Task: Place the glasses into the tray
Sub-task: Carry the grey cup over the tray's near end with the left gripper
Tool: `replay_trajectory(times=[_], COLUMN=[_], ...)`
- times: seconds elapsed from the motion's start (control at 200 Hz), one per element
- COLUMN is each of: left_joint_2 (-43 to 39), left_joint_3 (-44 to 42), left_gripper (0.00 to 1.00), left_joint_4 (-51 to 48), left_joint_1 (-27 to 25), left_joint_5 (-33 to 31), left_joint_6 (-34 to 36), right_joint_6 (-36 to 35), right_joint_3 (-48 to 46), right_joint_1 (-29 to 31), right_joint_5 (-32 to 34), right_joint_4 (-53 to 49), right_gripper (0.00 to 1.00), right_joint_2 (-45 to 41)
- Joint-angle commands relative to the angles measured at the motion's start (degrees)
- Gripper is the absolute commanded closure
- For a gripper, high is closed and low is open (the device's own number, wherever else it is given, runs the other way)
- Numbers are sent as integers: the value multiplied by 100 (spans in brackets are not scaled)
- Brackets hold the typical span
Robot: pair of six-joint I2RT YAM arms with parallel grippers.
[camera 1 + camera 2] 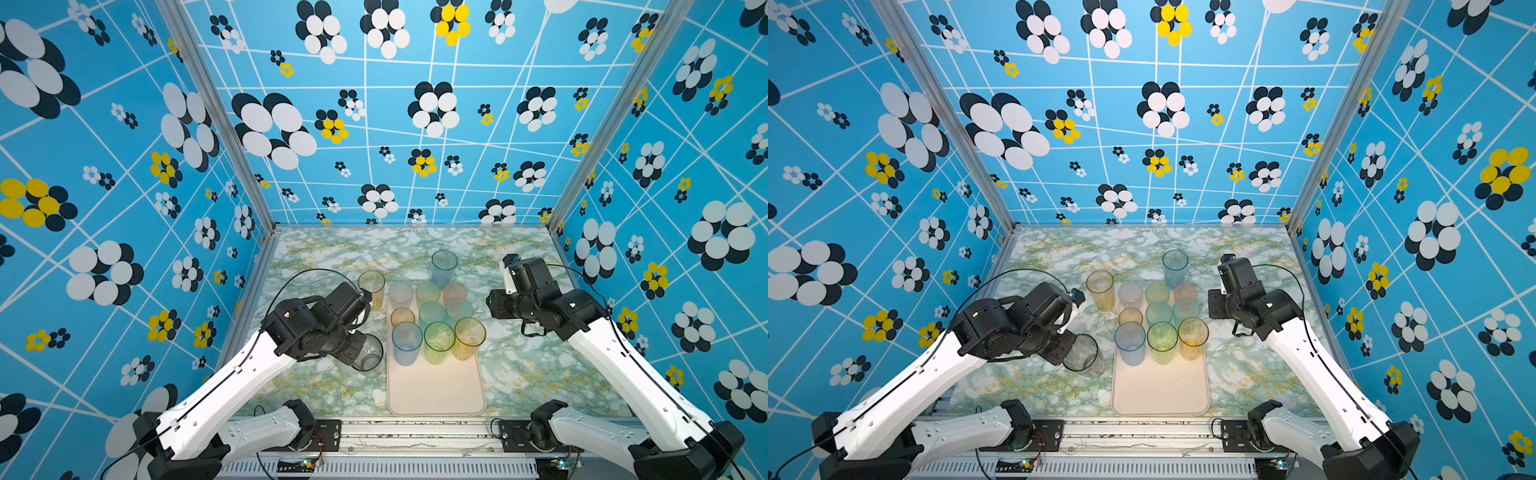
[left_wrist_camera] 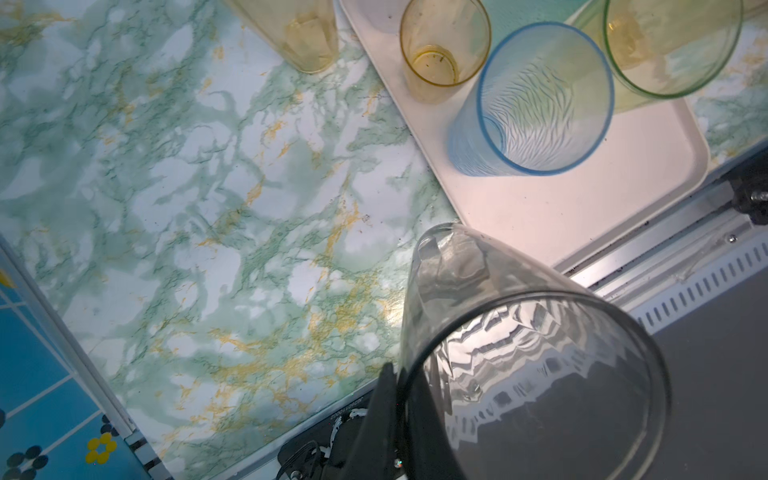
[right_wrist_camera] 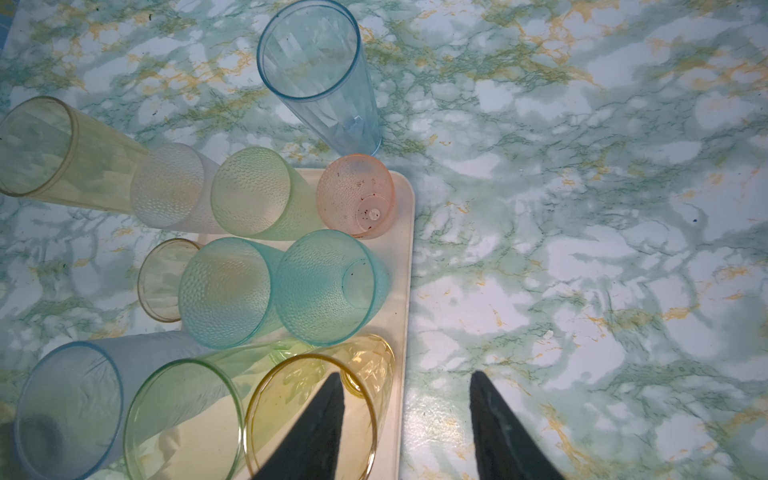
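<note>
The opening of the smoky grey glass [image 1: 368,353] faces up and the tray's near half [image 1: 409,389] is free, so my left gripper should go there next and let go once the glass's base is resting.
My left gripper [image 2: 401,399] is shut on the rim of a smoky grey glass [image 1: 370,353] [image 2: 519,353]. That glass hangs tilted over the table, just left of the cream tray [image 1: 436,386] [image 2: 561,208]. Several tinted glasses fill the tray's far half; its near half is bare. A tall amber glass [image 1: 372,289] and a tall blue glass [image 1: 444,266] [image 3: 320,79] stand on the table beside and behind the tray. My right gripper [image 3: 405,376] is open and holds nothing. It hovers over the tray's right rim [image 3: 405,291], one finger showing across the mouth of an amber glass [image 3: 316,415].
The marbled table [image 1: 540,365] lies bare to the right of the tray and in front of my left arm. Patterned blue walls close in the left, right and back. A metal rail [image 1: 415,432] runs along the front edge.
</note>
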Motion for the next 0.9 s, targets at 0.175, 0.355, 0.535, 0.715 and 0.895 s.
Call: replay_trajectory(times=[0.175,0.355,0.535,0.715,0.895], left_joint_2=[639,1093,1244,1402,1578], left_joint_3=[-159,-47,-218,-416,-455], left_gripper=[100,100,100,100,100], left_joint_4=[919,1009,1211,1389,1435], left_joint_1=[-1161,-1373,-1440,-1449,-1451], left_joint_5=[-505,-473,-314,-121,-41], left_joint_6=[-615,-496,-505,-529,-505], right_joint_6=[15,7,7,15,15], right_joint_3=[286,339,299,271,236], right_joint_1=[-14,-15,-13,-16,-13], right_joint_5=[-188,-244,-296,-346,-347], right_joint_4=[96,117,195,232,241], right_gripper=[49,49,49,49,49], right_joint_2=[98,140,202,280,290])
